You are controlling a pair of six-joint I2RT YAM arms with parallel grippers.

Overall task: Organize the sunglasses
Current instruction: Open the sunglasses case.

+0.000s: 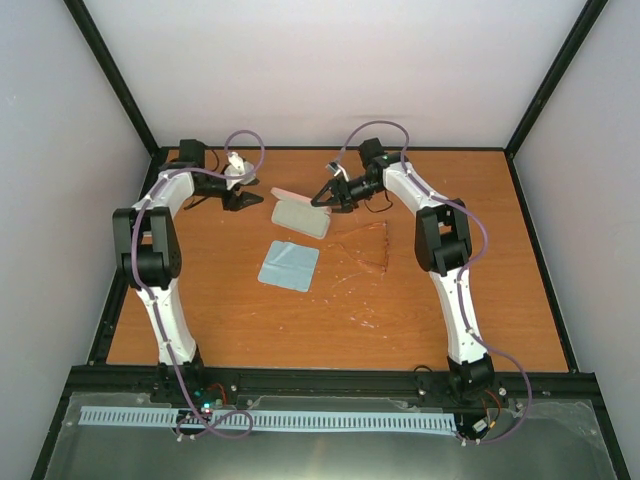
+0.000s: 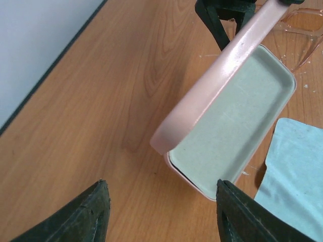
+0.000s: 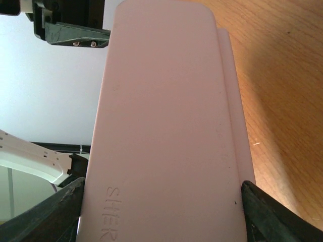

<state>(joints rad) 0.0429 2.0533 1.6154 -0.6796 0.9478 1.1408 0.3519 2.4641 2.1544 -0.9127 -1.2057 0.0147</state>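
Observation:
The case's lid [image 1: 299, 198] is held up in my right gripper. My left gripper should grab the lid's loose end [image 1: 277, 191] to lay the lid open and free my right gripper.
The pale pink case [image 1: 301, 217] lies open behind the middle of the table, its grey inside [image 2: 237, 116] empty. Its lid [image 3: 161, 116] stands raised. My right gripper [image 3: 161, 214] spans the lid's far end with a finger against each long edge; it also shows in the top view [image 1: 326, 194]. My left gripper [image 2: 161, 217] is open and empty, just left of the case, well above the wood. The amber sunglasses [image 1: 365, 245] lie on the table right of the case, with a lens showing in the left wrist view [image 2: 303, 25].
A light blue square cloth [image 1: 289, 265] lies flat in front of the case, its corner close to the case's near end [image 2: 295, 176]. Black frame rails and white walls edge the table [image 1: 250, 320].

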